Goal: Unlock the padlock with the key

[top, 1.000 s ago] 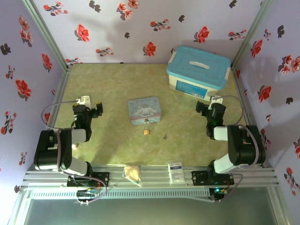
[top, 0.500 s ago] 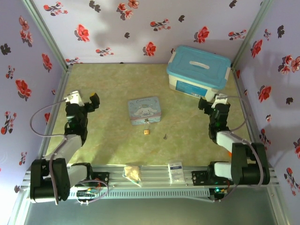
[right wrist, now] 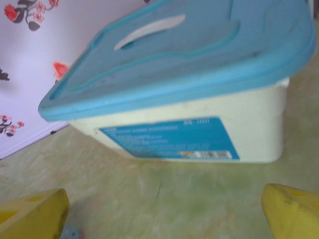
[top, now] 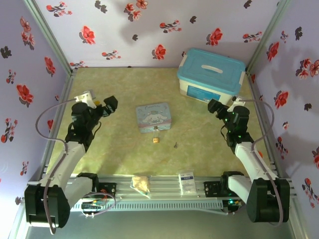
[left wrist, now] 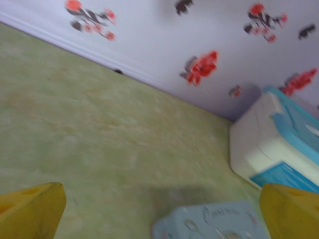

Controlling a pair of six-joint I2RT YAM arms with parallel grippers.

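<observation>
My right gripper is open and the key (top: 175,145) lies clear of the padlock (top: 156,140) on open mat, so it should keep moving to the key until its fingers close around it.
The tiny brass padlock (top: 156,140) lies on the green mat just in front of the cartoon tin (top: 154,117). The small dark key (top: 175,145) rests a little to its right, apart from it. My left gripper (top: 108,106) hovers open to the left of the tin, well away from both. In the left wrist view its yellow fingertips (left wrist: 31,211) stand wide with nothing between them, and the tin (left wrist: 209,225) is at the bottom edge. My right gripper (top: 215,106) is open near the blue-lidded box (top: 211,74), which looms close in the right wrist view behind empty fingers (right wrist: 294,211).
Flowered walls (top: 149,30) close off the back and both sides. A snack packet (top: 141,183) and a white sachet (top: 187,180) lie on the near rail. Open mat stretches between both arms around the padlock and key.
Both arms have unfolded from their tucked pose and stretched out over the mat. The grippers have swung inward toward the tin and box. Both stay open; padlock and key have not moved.
</observation>
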